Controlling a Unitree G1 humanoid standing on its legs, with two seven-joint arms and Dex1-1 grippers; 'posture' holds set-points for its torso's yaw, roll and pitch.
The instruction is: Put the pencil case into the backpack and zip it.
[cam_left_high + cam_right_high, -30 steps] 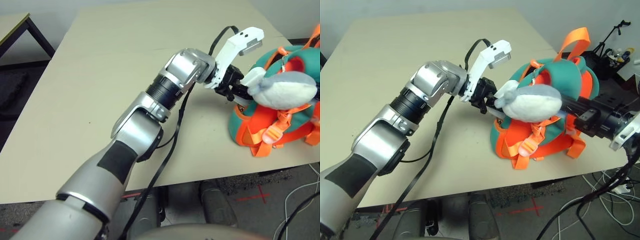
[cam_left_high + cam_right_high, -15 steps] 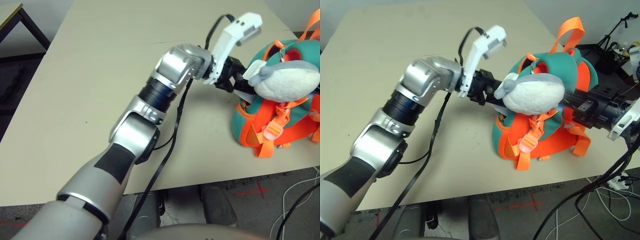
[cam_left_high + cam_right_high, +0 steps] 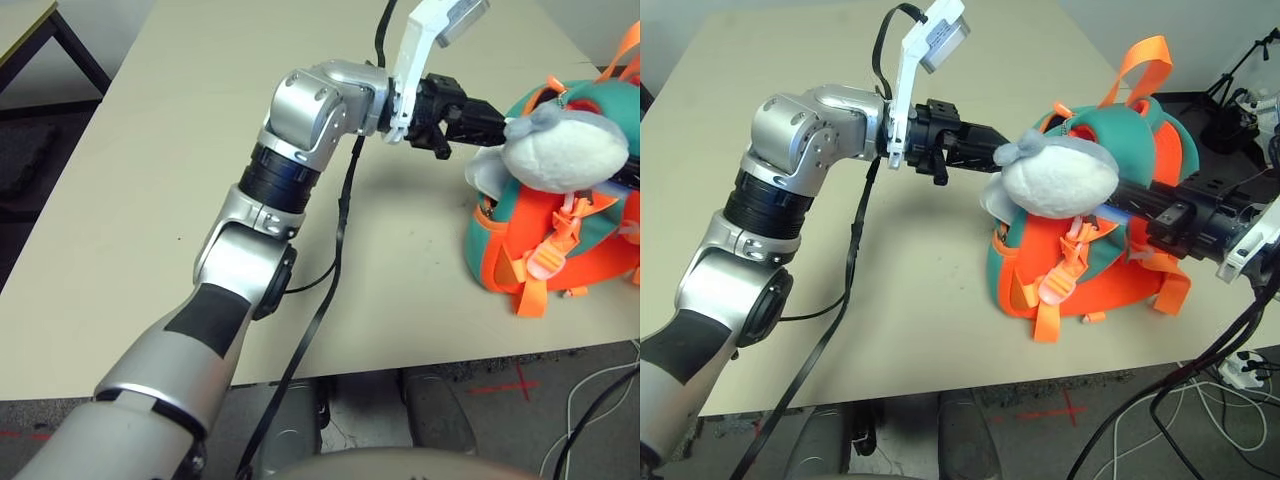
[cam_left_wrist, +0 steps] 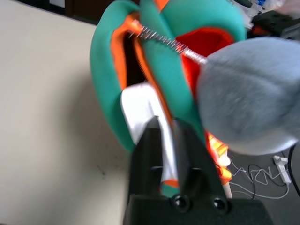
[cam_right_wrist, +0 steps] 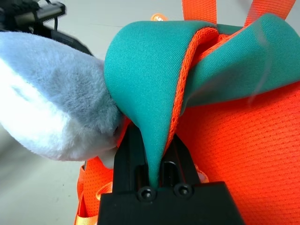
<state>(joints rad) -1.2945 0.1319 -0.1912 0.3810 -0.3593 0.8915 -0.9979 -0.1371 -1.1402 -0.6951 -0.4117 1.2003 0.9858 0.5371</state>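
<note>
My left gripper should first push the pencil case [image 4: 138, 107] all the way in, because it sticks out of the backpack's opening. Then it should take the plush shark [image 3: 1060, 182] to pull the zipper closed.
The teal backpack [image 3: 1095, 275] with its orange front stands upright near the table's right front edge, and the grey plush shark [image 3: 1055, 185] hangs across its top. My left gripper [image 4: 168, 136] is above the white pencil case [image 4: 136, 110]. The case's far end pokes into the orange-lined opening [image 4: 133, 61] between the teal panels. In the eye views the case shows to the left of the plush, below the left gripper. From the right, my right gripper [image 5: 152, 154] is shut on a teal shoulder strap of the backpack and holds it up.
The beige table [image 3: 180, 180] stretches bare behind and to the left of the backpack. Orange straps [image 3: 1050, 310] dangle at the backpack's front, close to the table edge. Cables [image 3: 1160, 420] lie on the floor below. A black cable [image 3: 340, 230] trails from my left wrist.
My left arm has risen and moved back left, leaving the pencil case in the backpack's top opening. The plush shark has tipped upward. The camera has also shifted.
</note>
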